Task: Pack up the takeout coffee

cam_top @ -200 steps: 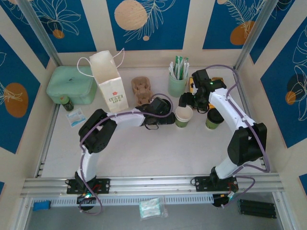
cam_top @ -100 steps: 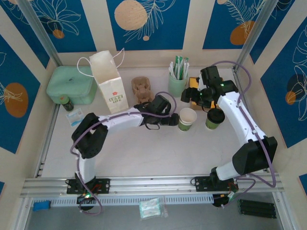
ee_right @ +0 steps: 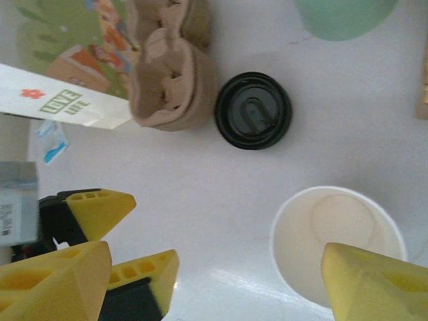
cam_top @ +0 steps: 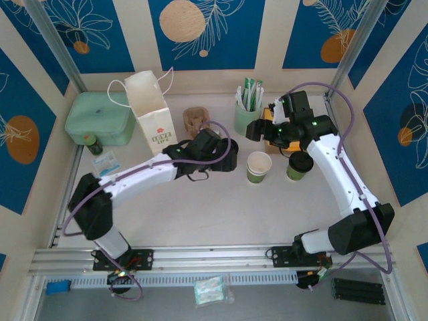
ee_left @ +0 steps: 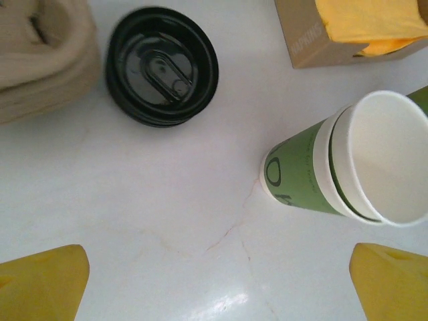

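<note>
My left gripper is hanging by the black lid (ee_right: 253, 110) and is in my right gripper's way. Next, I move my left gripper back before I take the cup carrier's lid-side edge (ee_right: 204, 87).
The takeout coffee (cam_top: 299, 165), a green-banded paper cup with a black lid, stands right of a similar lidless cup (cam_top: 259, 166). My left gripper (cam_top: 226, 158) hovers just left of the lidless cup (ee_left: 348, 167), open and holding nothing (ee_left: 217, 287). A loose black lid (ee_left: 162, 65) lies on the table beyond it. My right gripper (cam_top: 256, 132) hangs above and behind the lidless cup (ee_right: 338, 244), open and holding nothing, one fingertip (ee_right: 374, 284) over the cup's rim. The white paper bag (cam_top: 152, 114) stands upright at the back left.
A cardboard cup carrier (cam_top: 196, 120) sits next to the bag, with the loose lid (ee_right: 253, 110) beside it. A mint-green cup of sachets (cam_top: 247, 114) and a napkin box (ee_left: 348, 30) stand at the back. A mint box (cam_top: 99, 119) is far left. The left gripper (ee_right: 114, 244) is close beside my right one.
The left gripper has drawn back to the left, away from the lidless cup. The right gripper has shifted towards the back, near the sachet cup. The lidded cup has stayed put; the lidless one has shifted slightly towards the front.
</note>
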Action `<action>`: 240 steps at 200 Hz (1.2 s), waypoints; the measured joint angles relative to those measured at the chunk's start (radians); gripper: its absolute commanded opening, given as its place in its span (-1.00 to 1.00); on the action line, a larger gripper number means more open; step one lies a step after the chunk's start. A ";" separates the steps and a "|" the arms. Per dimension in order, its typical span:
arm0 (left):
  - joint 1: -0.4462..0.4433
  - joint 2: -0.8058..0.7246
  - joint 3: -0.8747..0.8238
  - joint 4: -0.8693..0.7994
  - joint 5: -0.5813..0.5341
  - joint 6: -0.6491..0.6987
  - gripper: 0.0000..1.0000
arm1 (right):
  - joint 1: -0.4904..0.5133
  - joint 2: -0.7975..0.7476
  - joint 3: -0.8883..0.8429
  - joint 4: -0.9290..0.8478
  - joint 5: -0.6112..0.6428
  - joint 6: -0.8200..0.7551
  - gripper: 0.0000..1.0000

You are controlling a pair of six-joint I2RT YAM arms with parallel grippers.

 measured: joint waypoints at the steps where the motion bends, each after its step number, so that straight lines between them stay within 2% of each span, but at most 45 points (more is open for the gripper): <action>1: 0.000 -0.005 -0.002 -0.001 -0.002 0.000 0.99 | 0.001 0.000 0.000 0.001 -0.002 0.000 0.64; 65: 0.019 -0.305 -0.147 -0.061 -0.122 0.001 0.99 | 0.107 0.027 0.014 0.075 -0.064 0.058 0.63; 111: 0.145 -0.421 -0.217 -0.081 -0.107 0.008 0.99 | 0.188 0.148 0.019 0.179 -0.080 0.156 0.58; 149: 0.262 -0.432 -0.245 -0.073 -0.016 0.011 0.99 | 0.223 0.295 0.034 0.241 -0.077 0.243 0.47; 166: 0.291 -0.420 -0.249 -0.064 0.029 0.011 0.99 | 0.226 0.348 0.035 0.269 -0.074 0.288 0.28; 192: 0.310 -0.377 -0.249 -0.037 0.091 0.013 0.99 | 0.223 0.433 0.052 0.311 -0.073 0.346 0.02; 220: 0.315 -0.332 -0.249 -0.020 0.138 0.028 0.99 | 0.216 0.519 0.087 0.337 -0.072 0.386 -0.12; 240: 0.316 -0.314 -0.245 -0.014 0.162 0.031 0.99 | 0.209 0.565 0.119 0.343 -0.073 0.400 -0.15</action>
